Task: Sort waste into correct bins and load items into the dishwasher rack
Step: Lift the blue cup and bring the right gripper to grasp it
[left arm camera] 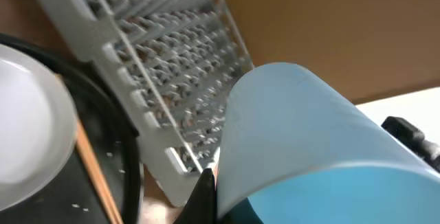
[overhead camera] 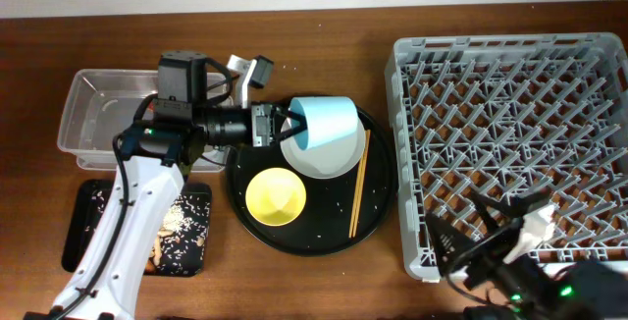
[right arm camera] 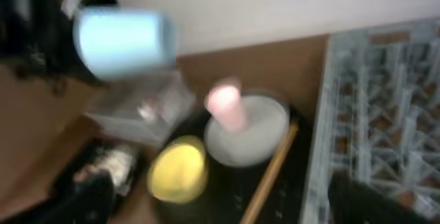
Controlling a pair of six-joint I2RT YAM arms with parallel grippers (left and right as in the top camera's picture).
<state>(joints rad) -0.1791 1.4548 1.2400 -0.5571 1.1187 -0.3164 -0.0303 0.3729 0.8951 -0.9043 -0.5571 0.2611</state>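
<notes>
With my left gripper on the blue cup's rim (overhead camera: 301,132), my right gripper should take the cup's base (overhead camera: 352,120) before lowering the cup rim-down into the grey rack.
My left gripper (overhead camera: 292,124) is shut on the rim of the blue cup (overhead camera: 329,124) and holds it on its side above the pale plate (overhead camera: 324,166). The left wrist view shows the cup (left arm camera: 309,135) close up. A pink cup (right arm camera: 227,106) stands on the plate (right arm camera: 254,135); in the overhead view the blue cup hides it. The yellow bowl (overhead camera: 276,194) and the chopsticks (overhead camera: 360,183) lie on the round black tray (overhead camera: 378,217). My right gripper (overhead camera: 466,227) is open and empty over the front-left corner of the grey rack (overhead camera: 520,114).
The clear tub (overhead camera: 98,114) stands at the far left. In front of it is the small black tray (overhead camera: 93,232) holding pale scraps and an orange-brown piece. The right wrist view is blurred.
</notes>
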